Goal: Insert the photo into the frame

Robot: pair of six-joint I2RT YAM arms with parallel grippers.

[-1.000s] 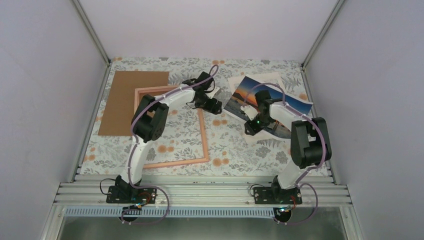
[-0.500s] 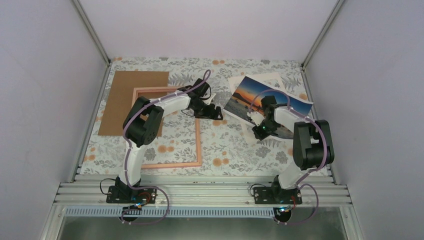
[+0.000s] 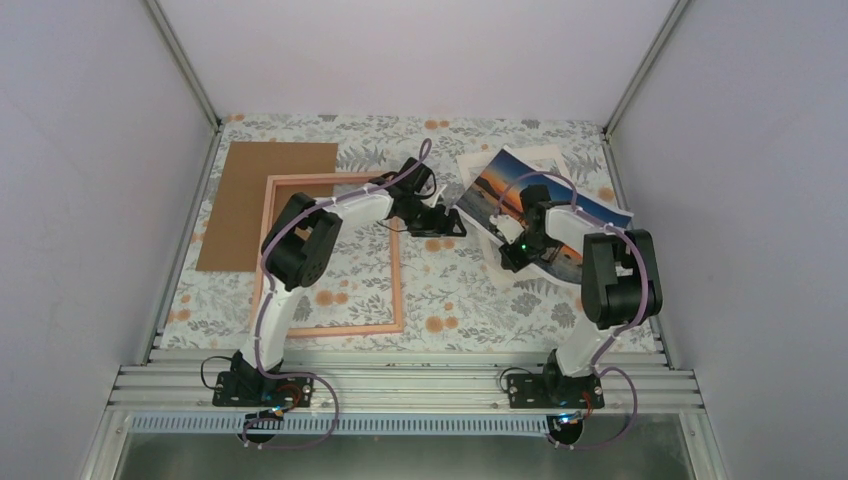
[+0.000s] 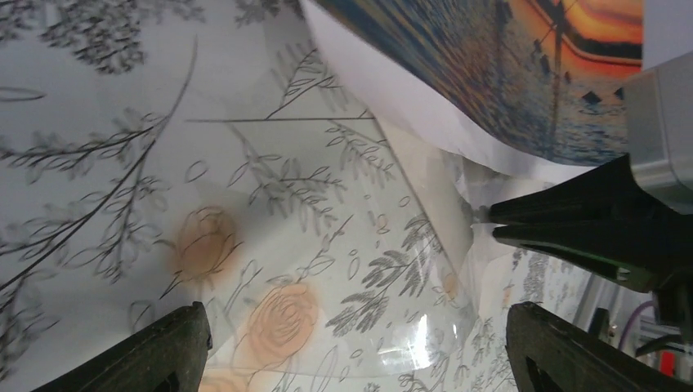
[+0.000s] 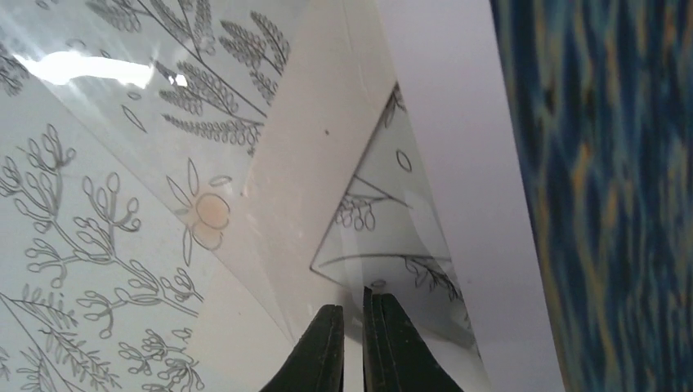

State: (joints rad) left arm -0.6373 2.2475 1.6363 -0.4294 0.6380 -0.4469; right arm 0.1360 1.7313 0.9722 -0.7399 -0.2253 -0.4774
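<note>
My left gripper keeps moving in with the clear plastic sheet's near edge (image 4: 351, 376) between its open fingers, clear of the photo, until they pinch that edge (image 4: 400, 372).
The photo (image 3: 495, 190), an orange sunset over blue water, lies at the back right, partly on a white mat board (image 3: 545, 157). Its near edge is lifted. It also shows in the left wrist view (image 4: 531, 73) and the right wrist view (image 5: 605, 204). The pink frame (image 3: 401, 290) lies flat at the left centre. My right gripper (image 3: 508, 262) (image 5: 353, 335) is pinched shut at the photo's near edge, with only a thin gap between the fingers. It also shows in the left wrist view (image 4: 494, 222). My left gripper (image 3: 452, 225) (image 4: 359, 355) is open and empty, low over the tablecloth just left of the photo.
A brown cardboard sheet (image 3: 250, 200) lies at the back left, partly under the frame. A clear plastic sheet (image 4: 409, 327) lies on the floral cloth between the grippers and also shows in the right wrist view (image 5: 122, 73). The mat board (image 5: 319, 147) runs under the photo. The enclosure walls stand close on both sides.
My left gripper has moved slightly right, staying beside the photo. The frame has turned square to the table. The photo's near edge has lifted and shifted slightly.
</note>
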